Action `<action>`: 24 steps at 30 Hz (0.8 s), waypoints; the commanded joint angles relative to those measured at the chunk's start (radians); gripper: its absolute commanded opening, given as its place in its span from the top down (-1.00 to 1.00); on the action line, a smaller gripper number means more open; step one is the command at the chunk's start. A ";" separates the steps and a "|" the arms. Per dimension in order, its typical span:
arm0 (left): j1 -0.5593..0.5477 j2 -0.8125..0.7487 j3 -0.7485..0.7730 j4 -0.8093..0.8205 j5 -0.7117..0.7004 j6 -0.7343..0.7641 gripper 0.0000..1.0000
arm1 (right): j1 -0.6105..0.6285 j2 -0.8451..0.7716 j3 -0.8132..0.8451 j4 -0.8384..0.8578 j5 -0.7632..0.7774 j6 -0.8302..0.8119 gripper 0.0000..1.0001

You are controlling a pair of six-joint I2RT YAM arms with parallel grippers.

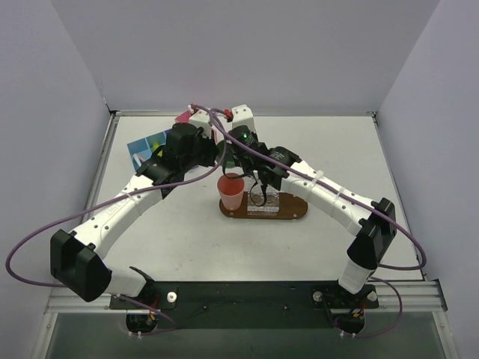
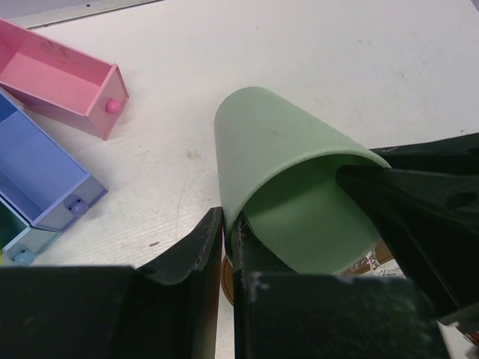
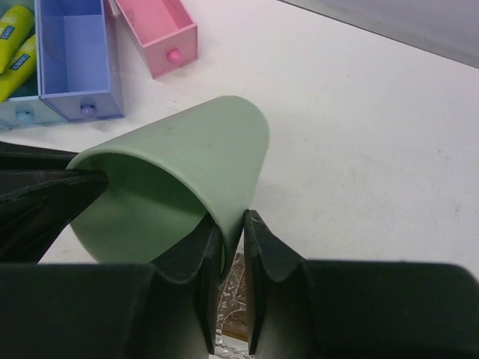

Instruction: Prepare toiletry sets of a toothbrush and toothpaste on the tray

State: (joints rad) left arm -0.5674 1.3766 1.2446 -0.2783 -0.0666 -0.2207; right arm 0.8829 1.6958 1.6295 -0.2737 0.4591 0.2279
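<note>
My left gripper should open and move away before my right gripper puts the cup down on the tray's empty end [image 1: 295,207], because both grippers are pinching the green cup's rim [image 2: 290,164].
A green cup [image 2: 292,179] hangs tilted above the table, and both grippers hold its rim. My left gripper [image 2: 227,228] is shut on the cup's wall, one finger inside and one outside. My right gripper [image 3: 233,228] pinches the opposite side of the green cup [image 3: 179,172] the same way. Two yellow-green toothpaste tubes [image 3: 15,45] lie in a bin at the far left. The dark brown tray [image 1: 296,209] lies under the two wrists, with a salmon-pink cup [image 1: 232,191] standing on its left end. No toothbrush is in view.
Open drawer bins lie on the table to the left: a pink one [image 2: 63,78] and a blue-violet one [image 2: 37,168]. A clear patterned holder [image 1: 263,200] sits on the tray beside the pink cup. Grey walls close in the table.
</note>
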 commanded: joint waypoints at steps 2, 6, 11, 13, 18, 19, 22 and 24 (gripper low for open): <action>-0.006 -0.048 0.009 0.091 0.054 -0.003 1.00 | -0.001 0.008 -0.002 0.030 0.076 -0.006 1.00; -0.006 -0.056 -0.005 0.113 0.091 -0.011 1.00 | -0.002 0.002 -0.008 0.045 0.078 -0.004 1.00; -0.006 -0.060 -0.011 0.123 0.096 -0.011 0.77 | -0.004 -0.021 -0.028 0.074 0.072 -0.005 1.00; -0.006 -0.065 -0.013 0.132 0.099 -0.011 0.43 | -0.005 -0.025 -0.036 0.082 0.073 -0.007 1.00; -0.003 -0.096 -0.046 0.169 0.109 -0.016 -0.18 | -0.018 -0.056 -0.054 0.097 0.066 0.005 1.00; -0.003 -0.103 -0.054 0.191 0.111 -0.016 -0.26 | -0.019 -0.061 -0.066 0.103 0.066 0.005 1.00; -0.003 -0.132 -0.088 0.226 0.113 -0.014 -0.39 | -0.033 -0.081 -0.082 0.123 0.067 -0.001 1.00; -0.003 -0.142 -0.096 0.235 0.114 -0.011 -0.43 | -0.051 -0.090 -0.085 0.126 0.066 0.002 1.00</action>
State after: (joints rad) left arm -0.5682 1.2800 1.1629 -0.1448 0.0223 -0.2317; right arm 0.8562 1.6821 1.5509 -0.2089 0.5110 0.2153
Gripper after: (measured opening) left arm 0.697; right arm 0.040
